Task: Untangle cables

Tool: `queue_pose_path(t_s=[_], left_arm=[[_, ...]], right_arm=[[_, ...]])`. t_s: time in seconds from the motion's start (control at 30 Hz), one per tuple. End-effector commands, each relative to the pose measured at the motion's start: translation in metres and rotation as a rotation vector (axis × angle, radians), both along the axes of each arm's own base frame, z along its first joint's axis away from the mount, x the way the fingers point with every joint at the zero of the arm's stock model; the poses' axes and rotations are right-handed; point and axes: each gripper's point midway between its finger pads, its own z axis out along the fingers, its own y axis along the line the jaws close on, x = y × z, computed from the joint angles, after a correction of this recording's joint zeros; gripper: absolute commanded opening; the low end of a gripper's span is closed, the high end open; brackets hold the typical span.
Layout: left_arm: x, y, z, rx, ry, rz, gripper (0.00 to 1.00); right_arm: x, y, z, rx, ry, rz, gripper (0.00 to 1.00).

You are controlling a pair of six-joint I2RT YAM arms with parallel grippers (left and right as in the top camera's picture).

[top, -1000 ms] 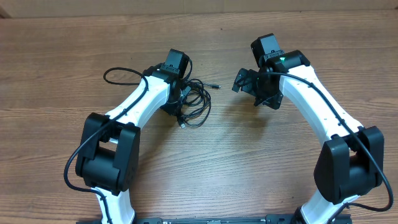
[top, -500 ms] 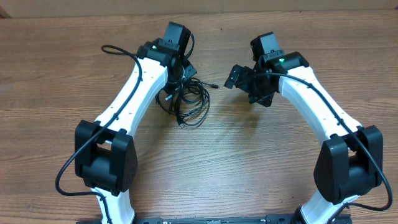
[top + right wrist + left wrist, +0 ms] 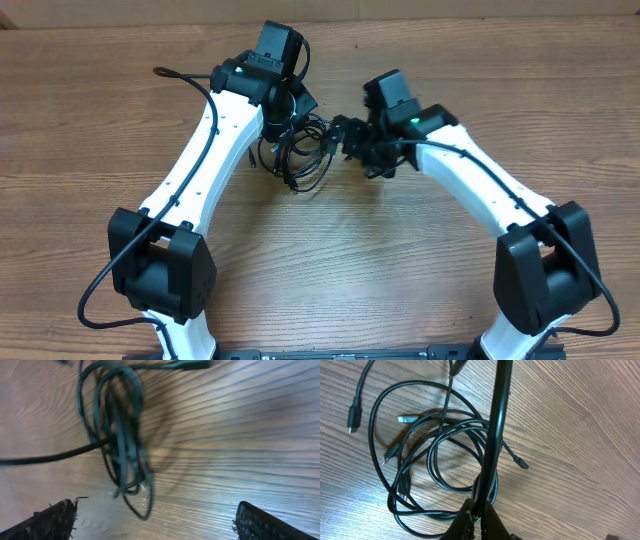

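The piece of black cable in the robot's left gripper leads into loose, bunched loops [image 3: 298, 152], so the right gripper should take hold of the tangle's near side [image 3: 325, 150] and pull it away from the left gripper.
The cables [image 3: 305, 158] lie as a loose tangle of thin black loops on the wooden table between the two arms. In the left wrist view the cables [image 3: 427, 457] spread below, with small plugs at their ends. My left gripper [image 3: 284, 114] sits over the tangle's far left side. In its own view the left gripper [image 3: 480, 521] is shut on one black strand [image 3: 497, 415] that runs taut away from the jaws. My right gripper [image 3: 356, 146] is just right of the tangle and open. In its view the cables [image 3: 120, 435] hang ahead of the wide-apart right gripper [image 3: 155, 525], nothing between its fingers.
A thick black arm cable [image 3: 180, 76] arcs out to the left of the left arm. The wooden table [image 3: 330, 260] stretches toward the front, and its far edge [image 3: 480, 17] runs along the top of the overhead view.
My left gripper has moved toward the far edge, still shut, drawing a strand with it. My right arm has swung left and now sits close beside the tangle.
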Motion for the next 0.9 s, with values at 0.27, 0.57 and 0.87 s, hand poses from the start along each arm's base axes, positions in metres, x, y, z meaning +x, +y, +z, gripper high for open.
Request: queue_pose_path(t_s=[0.27, 0.57, 0.87], left_arm=[[0.004, -0.002, 0.03, -0.013, -0.08, -0.063, 0.04], [0.009, 0.005, 0.054, -0.138, -0.097, -0.058, 0.04], [0.005, 0.014, 0.081, -0.205, -0.141, -0.062, 0.04]], right_arm=[[-0.004, 0.01, -0.008, -0.081, -0.045, 0.009, 0.88], [0.002, 0.03, -0.025, -0.034, -0.078, 0.041, 0.87], [0.014, 0.045, -0.034, 0.007, -0.116, 0.057, 0.61]])
